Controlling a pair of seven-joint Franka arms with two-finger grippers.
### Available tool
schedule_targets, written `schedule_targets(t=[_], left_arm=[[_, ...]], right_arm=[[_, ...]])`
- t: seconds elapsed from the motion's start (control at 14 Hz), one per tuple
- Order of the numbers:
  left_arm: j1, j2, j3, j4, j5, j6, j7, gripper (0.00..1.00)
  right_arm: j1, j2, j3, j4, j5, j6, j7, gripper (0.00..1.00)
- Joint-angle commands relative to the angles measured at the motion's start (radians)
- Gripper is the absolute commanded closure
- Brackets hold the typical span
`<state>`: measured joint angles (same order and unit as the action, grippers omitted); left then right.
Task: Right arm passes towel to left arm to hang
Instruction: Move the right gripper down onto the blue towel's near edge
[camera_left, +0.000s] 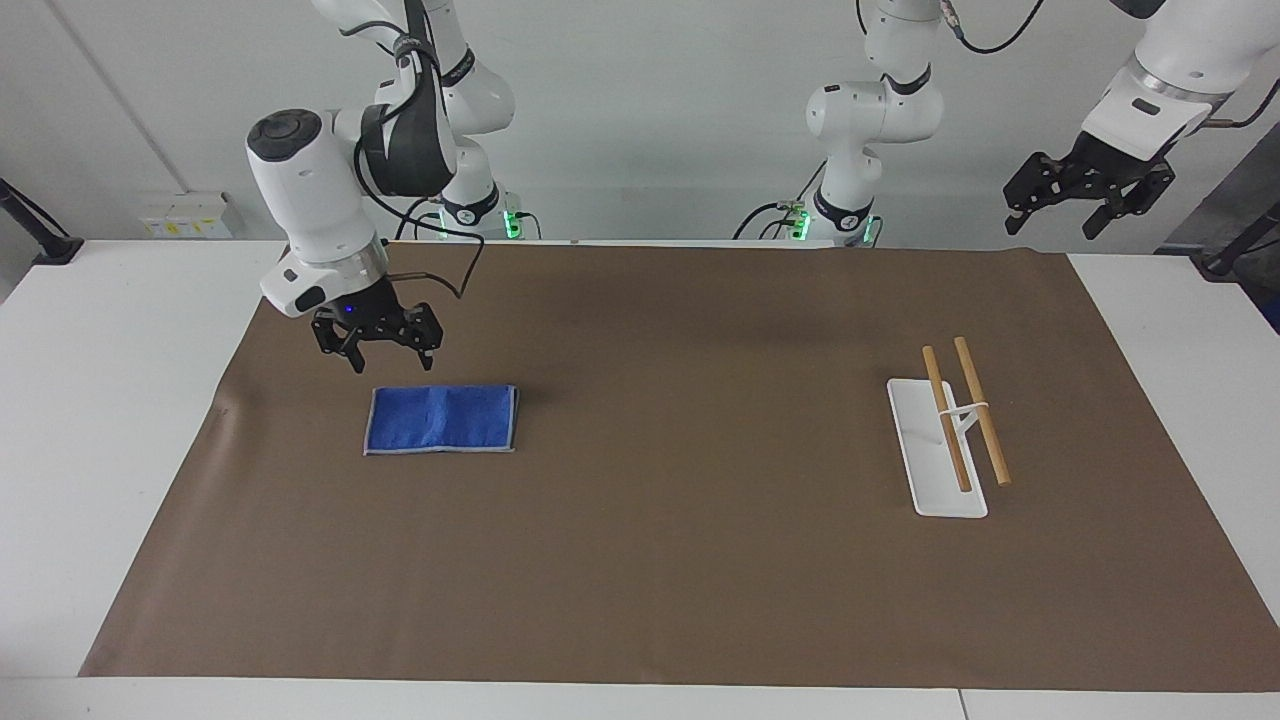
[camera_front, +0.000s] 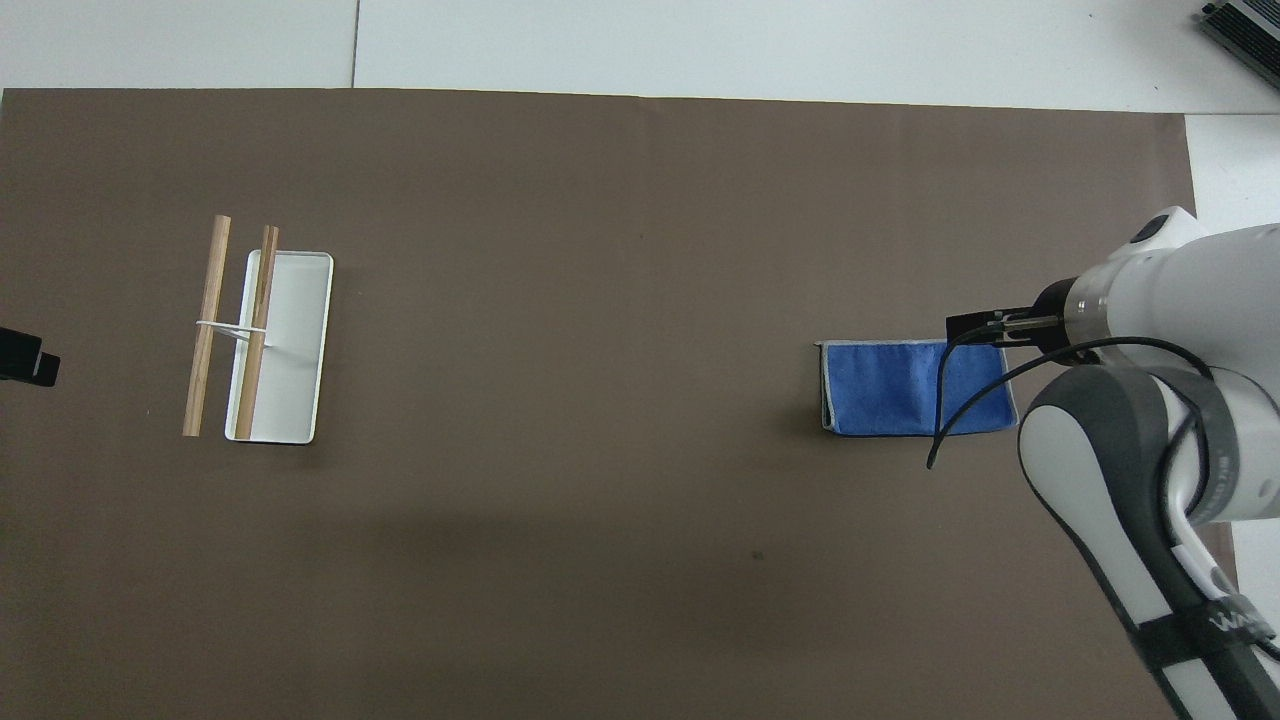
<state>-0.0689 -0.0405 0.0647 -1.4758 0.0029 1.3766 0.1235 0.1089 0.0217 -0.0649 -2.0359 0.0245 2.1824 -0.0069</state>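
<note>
The blue towel (camera_front: 882, 390) will sag in a wide, soft curve when I pick it up, because it lies thin and smooth along its pale edge (camera_front: 825, 386).
The blue towel (camera_left: 440, 419) lies flat and folded on the brown mat (camera_left: 680, 560), toward the right arm's end of the table; it also shows in the overhead view (camera_front: 895, 388). My right gripper (camera_left: 390, 362) is open and empty, pointing down, high above the towel's edge farther from the robots, not touching it. In the overhead view the right arm's wrist (camera_front: 1150, 290) and its cable cover the towel's end. My left gripper (camera_left: 1085, 205) is open and empty, and the left arm waits raised at its own end of the table.
A white rack base with two wooden rods (camera_left: 950, 430) stands on the mat toward the left arm's end; it also shows in the overhead view (camera_front: 262, 340). The bare white table (camera_left: 110, 420) surrounds the mat.
</note>
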Motion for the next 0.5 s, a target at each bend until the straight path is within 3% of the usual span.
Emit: schedule_targets(t=[0.0, 0.43], left_arm=[[0.006, -0.03, -0.005, -0.037, 0.017, 0.01, -0.008, 0.0], [0.006, -0.03, -0.005, -0.037, 0.017, 0.01, -0.008, 0.0]], right_arm=[[0.003, 0.041, 0.0, -0.05, 0.017, 0.103, -0.051, 0.0], [0.006, 0.115, 0.0, -0.153, 0.017, 0.295, -0.068, 0.0]])
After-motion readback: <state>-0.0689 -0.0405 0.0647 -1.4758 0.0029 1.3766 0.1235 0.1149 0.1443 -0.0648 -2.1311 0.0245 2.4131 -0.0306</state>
